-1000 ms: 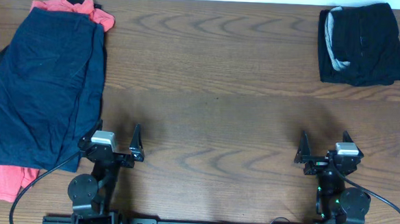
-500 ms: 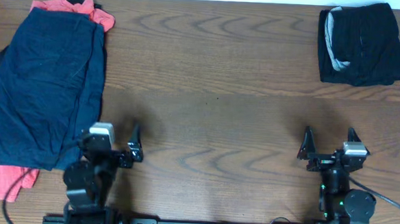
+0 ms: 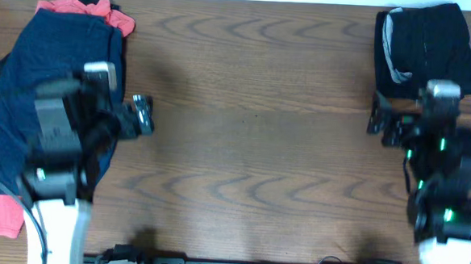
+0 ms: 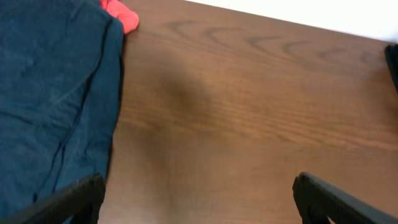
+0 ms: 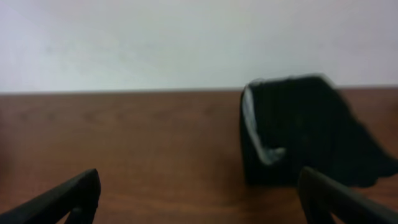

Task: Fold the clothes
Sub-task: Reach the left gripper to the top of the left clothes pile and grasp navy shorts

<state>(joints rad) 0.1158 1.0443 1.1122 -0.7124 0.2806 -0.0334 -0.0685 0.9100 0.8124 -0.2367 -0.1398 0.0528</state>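
The navy cloth [image 3: 71, 38] is uncovered on top of the coral fabric, so my left gripper should keep going down toward the cloth's inner edge [image 3: 113, 54] until the fingers close there.
A pile of clothes lies at the table's left: wide navy pieces [image 3: 29, 56] on top, with coral-red fabric [image 3: 72, 6] peeking out at the far end and more coral [image 3: 1, 213] at the near corner. A folded black garment with grey lining [image 3: 434, 45] sits at the far right. My left gripper [image 3: 111, 117] hovers open above the navy pile's right edge. In the left wrist view the navy cloth [image 4: 50, 93] and a coral tip [image 4: 121, 15] lie left of the empty left gripper [image 4: 199, 205]. My right gripper [image 3: 399, 116] stands open just short of the black garment [image 5: 298, 130]; in the right wrist view the gripper [image 5: 199, 202] holds nothing.
The brown wooden table [image 3: 253, 109] runs between the two piles. A pale wall [image 5: 155, 43] rises behind the table's far edge. The arm bases stand along the near edge.
Both arms have lifted and swung away from the near edge: the left over the navy pile's right side, the right toward the black garment. Both grippers stayed open.
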